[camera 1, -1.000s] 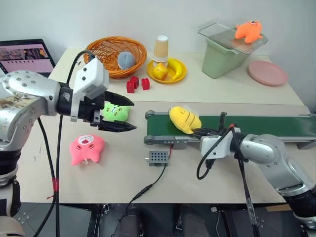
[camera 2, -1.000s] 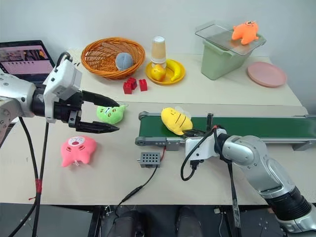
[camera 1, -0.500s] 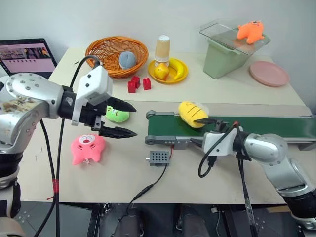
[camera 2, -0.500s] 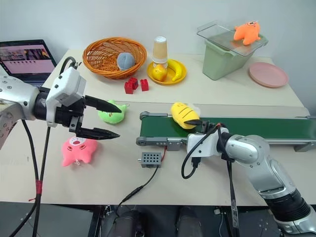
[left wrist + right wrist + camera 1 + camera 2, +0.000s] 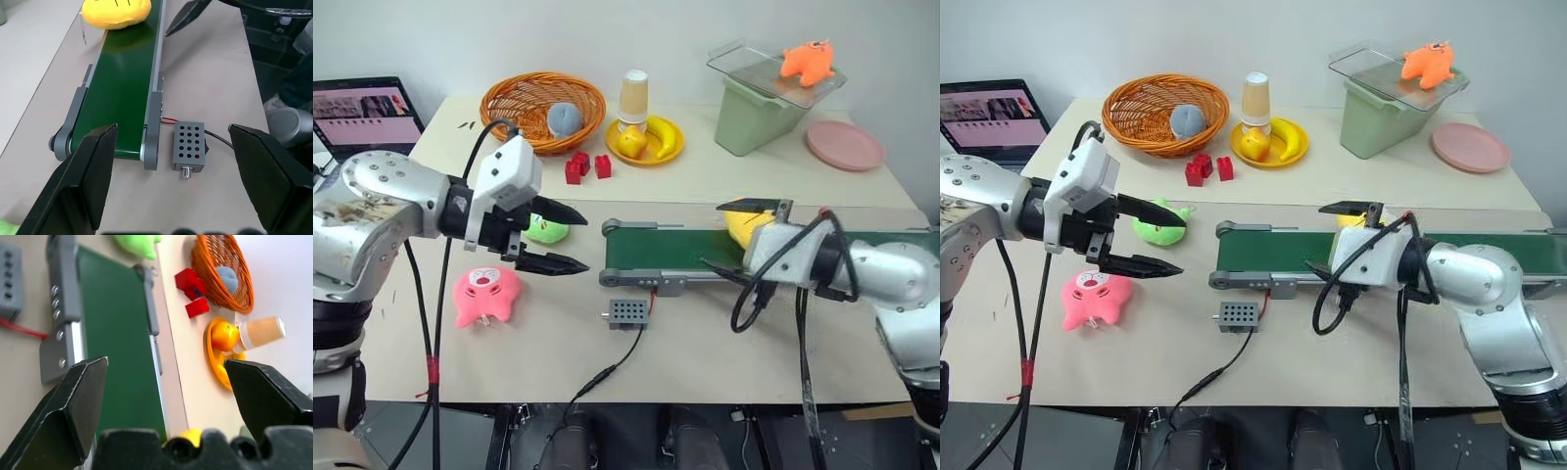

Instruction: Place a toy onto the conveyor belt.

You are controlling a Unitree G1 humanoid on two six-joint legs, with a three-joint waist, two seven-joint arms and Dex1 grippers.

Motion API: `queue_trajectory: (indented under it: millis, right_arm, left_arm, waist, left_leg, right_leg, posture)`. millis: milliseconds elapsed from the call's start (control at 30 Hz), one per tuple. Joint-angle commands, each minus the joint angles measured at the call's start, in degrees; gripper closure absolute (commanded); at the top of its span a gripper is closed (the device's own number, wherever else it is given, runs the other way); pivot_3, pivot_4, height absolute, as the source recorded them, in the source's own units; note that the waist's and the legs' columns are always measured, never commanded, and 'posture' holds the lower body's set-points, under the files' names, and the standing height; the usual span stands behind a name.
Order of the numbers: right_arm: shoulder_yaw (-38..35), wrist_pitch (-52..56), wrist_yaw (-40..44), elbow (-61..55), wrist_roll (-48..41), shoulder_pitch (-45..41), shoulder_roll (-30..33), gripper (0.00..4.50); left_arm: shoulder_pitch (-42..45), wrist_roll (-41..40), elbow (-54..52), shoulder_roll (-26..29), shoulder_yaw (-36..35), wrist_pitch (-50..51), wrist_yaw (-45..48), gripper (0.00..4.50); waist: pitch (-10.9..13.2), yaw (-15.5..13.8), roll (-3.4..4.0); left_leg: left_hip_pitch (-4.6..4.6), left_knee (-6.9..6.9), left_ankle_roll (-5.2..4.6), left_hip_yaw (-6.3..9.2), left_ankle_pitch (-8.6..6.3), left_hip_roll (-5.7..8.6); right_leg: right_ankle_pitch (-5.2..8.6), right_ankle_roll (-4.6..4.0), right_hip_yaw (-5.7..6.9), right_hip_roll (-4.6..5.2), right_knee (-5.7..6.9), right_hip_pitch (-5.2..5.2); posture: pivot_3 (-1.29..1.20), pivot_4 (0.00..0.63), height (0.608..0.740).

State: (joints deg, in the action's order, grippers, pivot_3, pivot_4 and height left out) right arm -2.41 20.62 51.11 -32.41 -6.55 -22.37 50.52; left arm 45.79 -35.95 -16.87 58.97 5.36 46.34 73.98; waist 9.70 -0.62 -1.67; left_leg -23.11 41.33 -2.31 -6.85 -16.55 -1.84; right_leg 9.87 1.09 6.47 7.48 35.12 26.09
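Observation:
I expect the green plush toy to squash between my fingers when I carry it and then puff up again, because it has a plump, rounded edge.
A yellow plush toy lies on the dark-green conveyor belt, partly hidden behind my right gripper. That gripper hovers open just above the belt, one finger over the toy and one at the belt's near rail, holding nothing. The left wrist view shows the toy resting free on the belt. My left gripper hangs open and empty off the belt's left end. A green plush toy sits behind its fingers and a pink plush toy lies below it.
A grey control box with a red wire sits in front of the belt. At the back stand a wicker basket, red blocks, a yellow plate with a cup, a green bin with an orange toy, and a pink plate. A laptop is far left.
My right gripper has opened, let go of the yellow toy and risen. The toy now lies further right along the belt. My left arm has moved slightly to the right and toward the front.

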Motion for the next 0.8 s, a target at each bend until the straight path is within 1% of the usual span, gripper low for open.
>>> queue_trajectory:
  millis: [33,67,167,233,300,433,500,567,667,733,800]
  right_arm:
    - [-7.0,19.0,0.0,-2.9,-16.0,-5.3,-1.3,0.01]
    - [-9.1,25.0,-1.6,-2.1,-21.3,-8.3,-2.7,0.01]
    - [-12.3,36.6,-5.2,0.2,-30.6,-14.9,-5.2,0.01]
    - [-12.4,41.4,-6.7,2.5,-33.4,-18.4,-5.4,0.01]
    - [-11.8,44.0,-7.4,4.2,-35.0,-20.3,-5.0,0.01]
    - [-10.1,44.8,-6.9,7.5,-35.7,-21.9,-3.5,0.01]
    - [-9.1,44.0,-6.4,9.3,-35.6,-22.2,-3.0,0.01]
    - [-8.3,43.3,-5.7,10.5,-35.8,-22.4,-2.7,0.01]
    - [-7.1,42.7,-3.2,11.5,-36.4,-22.3,-1.7,0.01]
    - [-7.2,43.4,-1.1,11.6,-38.1,-22.3,-1.1,0.01]
    - [-7.3,44.0,0.9,11.6,-39.7,-22.5,-0.2,0.01]
  left_arm:
    - [0.5,-1.0,-0.3,1.1,-3.1,-0.6,1.2,0.64]
    - [0.6,-1.4,-0.1,1.1,-3.9,-0.2,0.7,0.64]
    - [1.4,-1.4,1.4,0.8,-5.8,0.8,-1.2,0.64]
    - [2.7,-0.4,3.9,0.6,-7.2,1.5,-4.0,0.64]
    - [4.1,0.4,6.1,1.1,-7.8,3.2,-6.6,0.64]
    - [5.1,-0.2,8.0,4.4,-9.0,9.9,-8.7,0.64]
    - [4.1,-0.2,8.3,8.1,-9.4,12.2,-7.8,0.64]
    - [2.9,0.8,8.8,11.4,-9.0,12.5,-6.9,0.64]
    - [-0.6,2.1,10.2,15.7,-9.5,9.8,-4.4,0.64]
    - [-5.1,2.8,10.0,17.6,-10.9,6.8,-2.5,0.64]
    - [-10.8,4.3,9.3,18.3,-12.3,3.0,-1.6,0.64]
  waist:
    - [0.0,0.0,0.0]
    - [0.0,0.0,0.0]
    - [0.0,0.0,0.0]
    - [0.0,0.0,0.0]
    - [0.0,-0.2,0.01]
    - [0.0,-0.1,0.01]
    - [0.0,0.0,0.0]
    - [0.0,0.2,0.0]
    - [0.0,0.2,0.02]
    - [0.0,0.2,0.02]
    - [0.0,0.3,0.02]
  left_leg:
    - [0.0,0.0,0.0,0.01,0.0,0.0]
    - [0.0,0.0,0.0,0.01,0.0,0.0]
    - [0.0,0.01,-0.02,0.02,-0.01,-0.01]
    - [0.0,-0.01,-0.02,0.03,-0.01,-0.01]
    - [0.0,-0.02,-0.04,0.04,-0.02,0.0]
    - [-0.11,0.0,-0.16,0.04,-0.09,0.07]
    - [-0.14,-0.02,-0.18,0.02,-0.1,0.09]
    - [-0.16,-0.03,-0.18,0.01,-0.1,0.07]
    - [-0.1,-0.05,-0.17,-0.03,-0.09,0.05]
    - [-0.07,-0.03,-0.15,-0.05,-0.09,0.03]
    - [-0.05,-0.03,-0.15,-0.06,-0.08,0.02]
  right_leg:
    - [-0.01,-0.02,0.0,0.0,0.01,0.0]
    - [-0.03,-0.06,0.0,-0.01,0.01,0.0]
    - [-0.07,-0.12,0.0,-0.03,0.02,-0.01]
    - [-0.08,-0.13,0.01,-0.03,0.04,-0.01]
    - [-0.08,-0.13,0.02,-0.03,0.09,-0.02]
    - [-0.08,-0.11,-0.01,-0.04,0.13,-0.02]
    - [-0.09,-0.09,-0.04,-0.03,0.1,0.0]
    - [-0.09,-0.08,-0.04,-0.04,0.09,0.05]
    - [-0.08,-0.07,-0.07,-0.04,0.13,0.05]
    - [-0.07,-0.06,-0.08,-0.04,0.14,0.05]
    - [-0.06,-0.05,-0.11,-0.04,0.1,0.04]
  posture:
    - [0.0,0.15,0.734]
    - [0.0,0.15,0.734]
    - [0.0,0.15,0.734]
    - [0.0,0.15,0.734]
    - [0.0,0.15,0.734]
    - [0.0,0.15,0.734]
    - [0.0,0.15,0.734]
    - [0.0,0.15,0.734]
    - [0.0,0.15,0.734]
    - [0.0,0.15,0.734]
    - [0.0,0.15,0.734]
